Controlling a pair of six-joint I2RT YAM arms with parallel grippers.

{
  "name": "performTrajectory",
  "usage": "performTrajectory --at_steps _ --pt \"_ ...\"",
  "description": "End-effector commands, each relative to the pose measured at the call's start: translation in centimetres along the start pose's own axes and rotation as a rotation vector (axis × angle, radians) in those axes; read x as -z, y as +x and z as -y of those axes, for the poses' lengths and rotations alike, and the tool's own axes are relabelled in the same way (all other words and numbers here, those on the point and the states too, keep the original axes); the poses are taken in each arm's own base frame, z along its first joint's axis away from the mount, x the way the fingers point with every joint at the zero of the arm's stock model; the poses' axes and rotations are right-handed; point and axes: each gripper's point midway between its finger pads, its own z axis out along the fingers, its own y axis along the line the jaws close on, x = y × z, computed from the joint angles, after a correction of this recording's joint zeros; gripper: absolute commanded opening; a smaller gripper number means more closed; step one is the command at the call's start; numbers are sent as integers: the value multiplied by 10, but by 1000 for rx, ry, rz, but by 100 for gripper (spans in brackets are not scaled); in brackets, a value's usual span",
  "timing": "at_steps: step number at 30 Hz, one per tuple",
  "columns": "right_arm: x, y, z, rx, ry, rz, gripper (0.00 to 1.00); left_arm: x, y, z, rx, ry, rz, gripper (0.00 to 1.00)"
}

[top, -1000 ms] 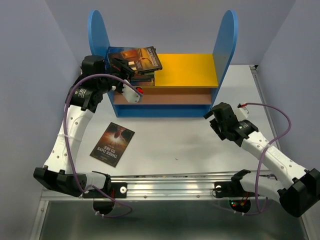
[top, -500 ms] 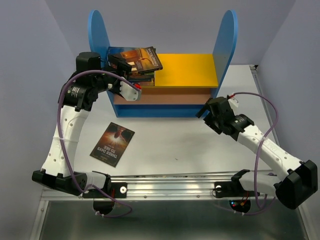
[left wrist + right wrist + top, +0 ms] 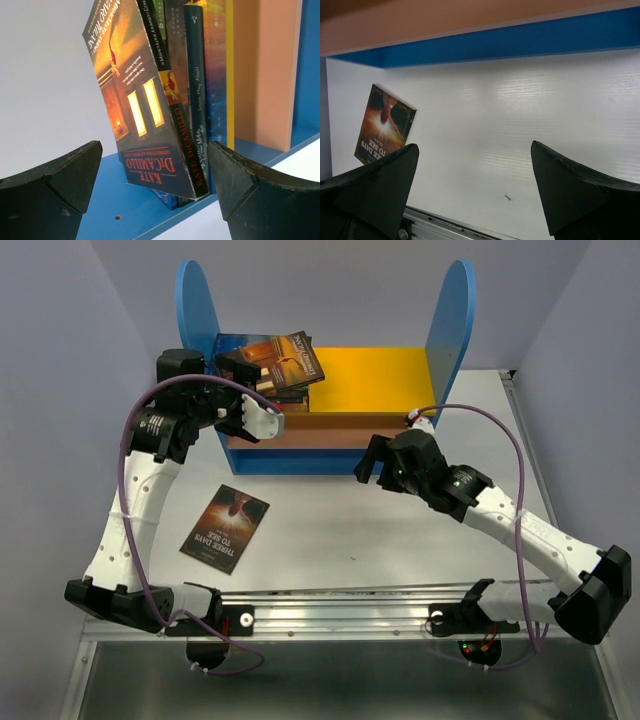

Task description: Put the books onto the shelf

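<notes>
I can see the top orange-brown book's corner juts (image 3: pixel 319 377) past the stack, so the book (image 3: pixel 287 362) will turn and slide square against the blue panel when I push it.
Several books (image 3: pixel 278 365) lie stacked at the left end of the shelf's (image 3: pixel 375 380) yellow top board, against the left blue panel; the top orange-brown one sits askew. My left gripper (image 3: pixel 250 392) is at the stack's near end, open. In the left wrist view the books (image 3: pixel 150 100) stand between the wide-apart fingers (image 3: pixel 235 180) of the left gripper (image 3: pixel 155 190) without touching them. One more dark orange book (image 3: pixel 225 528) lies flat on the table at front left. My right gripper (image 3: pixel 370 465) hovers open and empty before the shelf's blue base (image 3: pixel 520 40), and its wrist view shows that book (image 3: pixel 385 125).
The white table (image 3: pixel 350 520) runs between purple side walls (image 3: pixel 50 390). A metal rail (image 3: pixel 340 605) with both arm bases lines the near edge. The yellow board's right part and the brown middle board (image 3: pixel 320 428) hold nothing.
My left gripper has opened wider and stays at the stack on the top board. The right arm has swung left, from the shelf's right corner to its front middle.
</notes>
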Motion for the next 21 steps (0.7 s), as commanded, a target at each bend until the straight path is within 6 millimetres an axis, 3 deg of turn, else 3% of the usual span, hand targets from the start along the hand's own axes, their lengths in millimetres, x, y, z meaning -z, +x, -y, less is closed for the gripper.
performTrajectory --at_steps 1,10,13,14,15,16,17,21 --pt "11 -18 -36 108 -132 61 100 15 -7 -5 42 -57 17 99" --pt "29 -44 -78 280 -266 132 100 21 -24 0 176 -63 98 99" --pt "26 -55 -89 321 -268 152 100 33 -47 -12 253 -107 201 99" --pt "24 -63 -92 324 -258 173 100 42 -64 -27 321 -174 283 99" --pt "23 -67 -93 326 -245 186 100 50 -68 -43 275 -247 306 99" --pt "23 -72 -93 322 -233 203 100 55 -76 -53 452 -300 366 99" --pt "21 -76 -94 310 -219 215 100 64 -82 -77 475 -410 427 99" --pt "24 -100 -101 269 -183 278 100 103 -109 -118 741 -517 620 99"
